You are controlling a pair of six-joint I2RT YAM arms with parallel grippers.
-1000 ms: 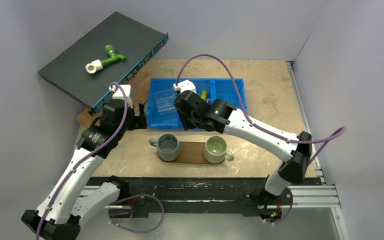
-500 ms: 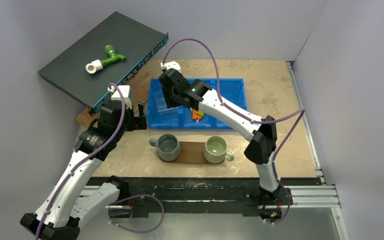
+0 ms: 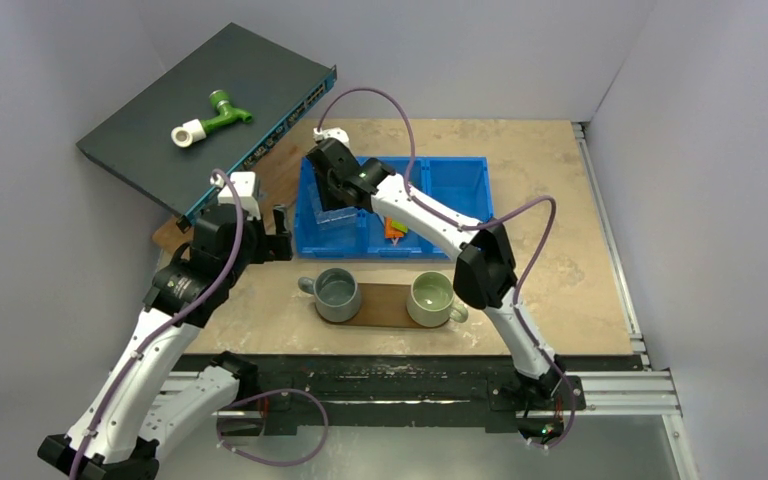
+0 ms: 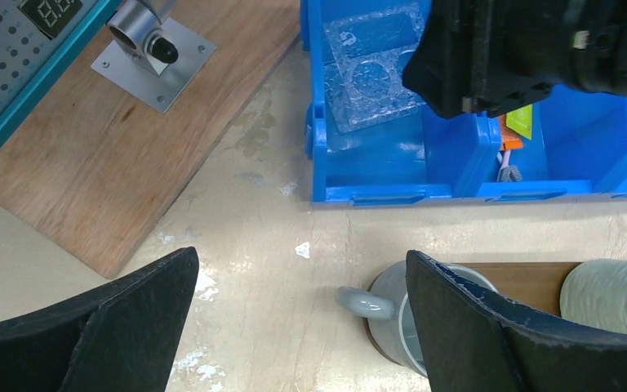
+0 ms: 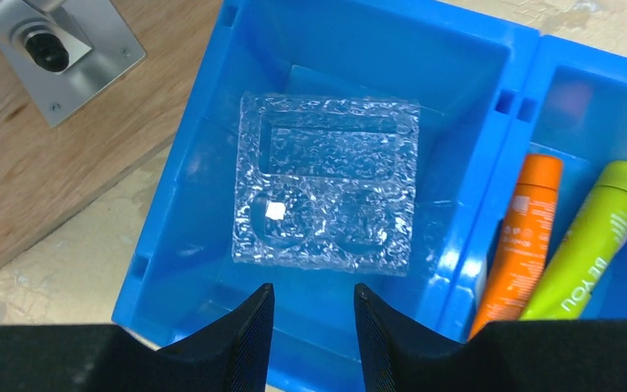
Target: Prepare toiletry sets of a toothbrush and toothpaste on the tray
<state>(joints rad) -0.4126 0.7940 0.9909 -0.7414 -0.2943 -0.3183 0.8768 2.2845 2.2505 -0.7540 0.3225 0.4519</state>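
Note:
The strip (image 5: 320, 224) between the blister piece's round holes (image 5: 362, 222) is in line with the open fingers of my right gripper. I keep going down until the fingers are on both sides of the strip and close.
My right gripper (image 5: 313, 294) hovers over the left compartment of the blue bin (image 3: 455, 170), jaws partly open with nothing between them. Under it lies a clear plastic blister piece (image 5: 326, 192). An orange tube (image 5: 526, 237) and a lime-green tube (image 5: 592, 245) lie side by side in the middle compartment. The tray (image 3: 385, 308) is the dark-brown oval board near the front, with two mugs on it. My left gripper (image 4: 300, 269) hangs wide open and empty over bare table, left of the tray. A toothbrush's bristled head shows in the middle compartment.
A grey-blue mug (image 3: 337, 293) and a pale-green mug (image 3: 431, 298) stand on the tray. A rectangular wooden board (image 4: 114, 155) with a metal fitting (image 4: 151, 49) lies left of the bin. Behind it leans a dark network switch (image 3: 260, 75) carrying a green-and-white pipe fitting (image 3: 210, 115).
My right arm has swung left and farther back, from over the bin's middle compartment to over its left compartment. The left arm has barely moved, and both jaws kept their widths.

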